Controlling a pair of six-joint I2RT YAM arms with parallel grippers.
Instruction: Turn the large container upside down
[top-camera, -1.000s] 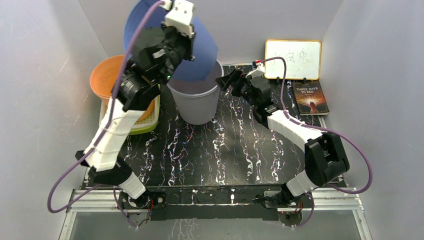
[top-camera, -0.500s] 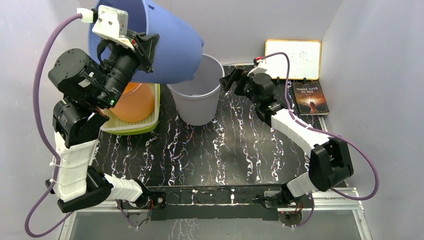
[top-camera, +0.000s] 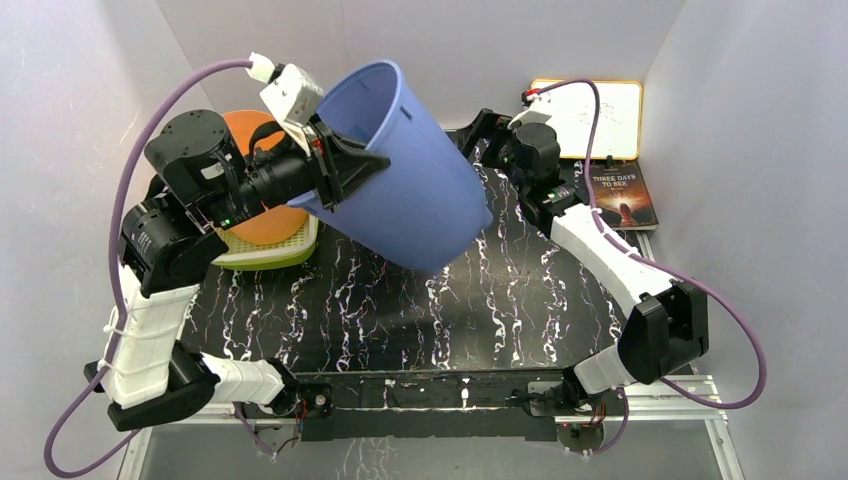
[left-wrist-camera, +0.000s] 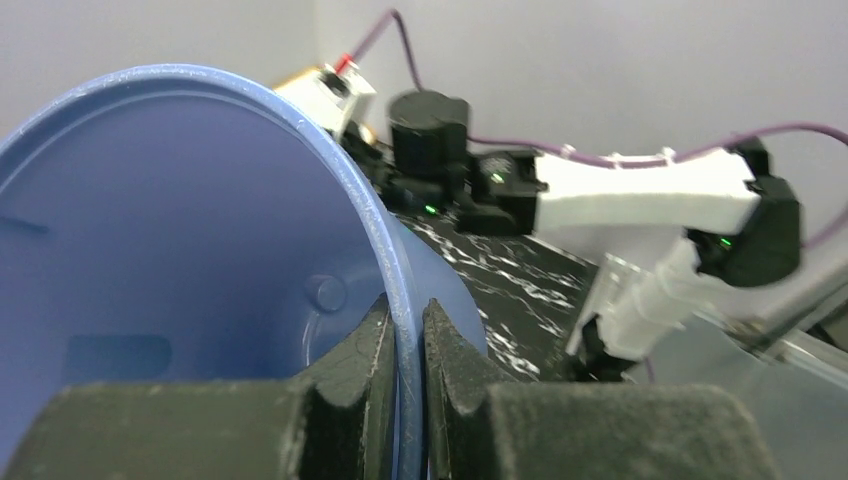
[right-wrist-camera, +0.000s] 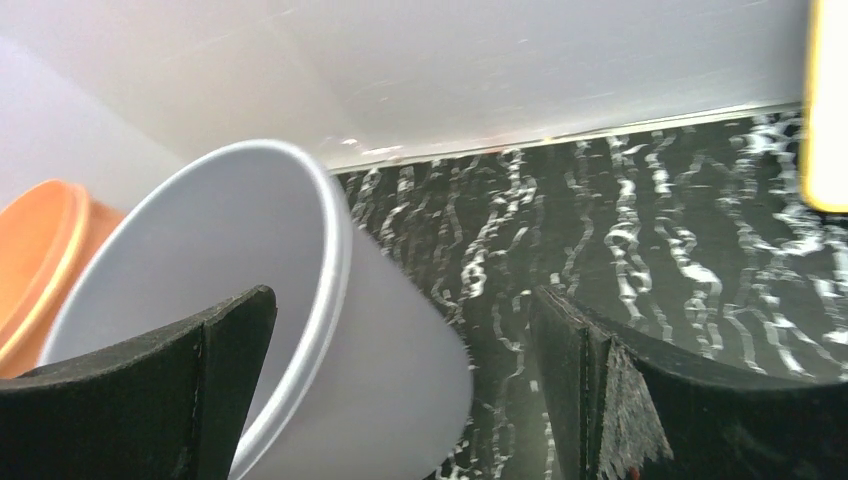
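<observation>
The blue bucket (top-camera: 415, 190) is hanging clear of the grey bucket with its base lowest, so the robot's left gripper should go on lowering it toward the open front mat (top-camera: 392, 312) until it stands.
A large blue bucket (top-camera: 410, 190) hangs in the air on its side, mouth to the upper left, base to the lower right above the mat. My left gripper (top-camera: 335, 165) is shut on its rim; in the left wrist view the gripper (left-wrist-camera: 408, 335) pinches the blue wall (left-wrist-camera: 180, 250), one finger inside and one outside. A pale grey bucket (right-wrist-camera: 250, 240) stands upright on the mat, hidden behind the blue one in the top view. My right gripper (top-camera: 487, 132) is open and empty at the back, and in the right wrist view (right-wrist-camera: 400, 300) it is just above and beside the grey bucket's rim.
An orange bucket (top-camera: 265, 225) sits on a green tray (top-camera: 275, 255) at the left, under my left arm. A whiteboard (top-camera: 590, 118) and a book (top-camera: 620, 195) lie at the back right. Grey walls close in on three sides.
My left arm has swung the blue bucket down and to the right, tipping it onto its side over the grey bucket. My right gripper has drawn back a little towards the rear wall.
</observation>
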